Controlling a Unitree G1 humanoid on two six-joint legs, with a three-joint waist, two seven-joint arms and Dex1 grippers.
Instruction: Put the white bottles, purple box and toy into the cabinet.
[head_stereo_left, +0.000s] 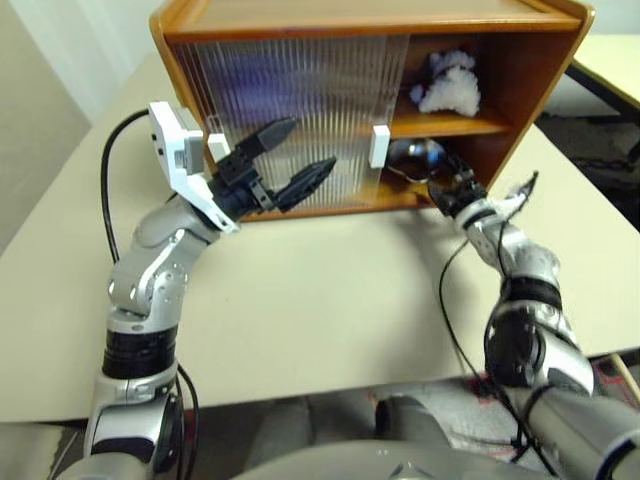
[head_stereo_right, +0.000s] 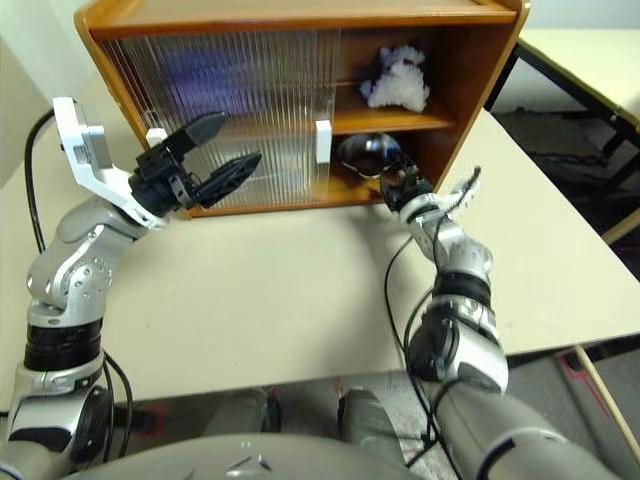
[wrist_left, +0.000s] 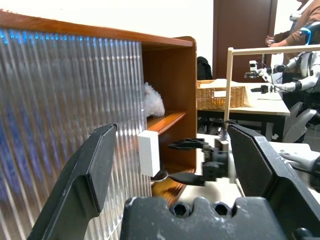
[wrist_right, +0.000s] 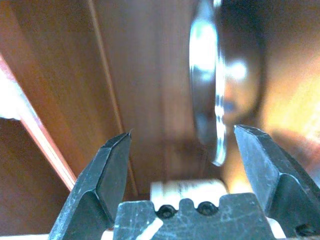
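Note:
The metal bowl (head_stereo_left: 412, 158) is inside the cabinet, free of my open fingers, so my right gripper should keep backing out and then close beside the sliding door's white handle (head_stereo_left: 379, 146).
The cabinet (head_stereo_left: 520, 60) stands at the back of the table, its right side open. On its shelf sits the toy (head_stereo_left: 450, 82), fluffy and white. A metal bowl (head_stereo_left: 415, 157) lies in the lower compartment. My right gripper (head_stereo_left: 490, 188) is open at the mouth of that compartment, with the bowl (wrist_right: 207, 100) just ahead of its fingers and nothing held. My left gripper (head_stereo_left: 310, 147) hangs open and empty in front of the ribbed sliding door (head_stereo_left: 290, 110). A purple shape behind that door (head_stereo_left: 250, 70) seems to be the purple box. The white bottles are hidden.
A white handle (head_stereo_left: 379, 146) marks the sliding door's edge beside the opening. The beige table (head_stereo_left: 330, 300) spreads in front of the cabinet. Another table (head_stereo_left: 610, 60) stands to the right. Behind, there is a person (wrist_left: 295, 35) and a wicker basket (wrist_left: 220, 95).

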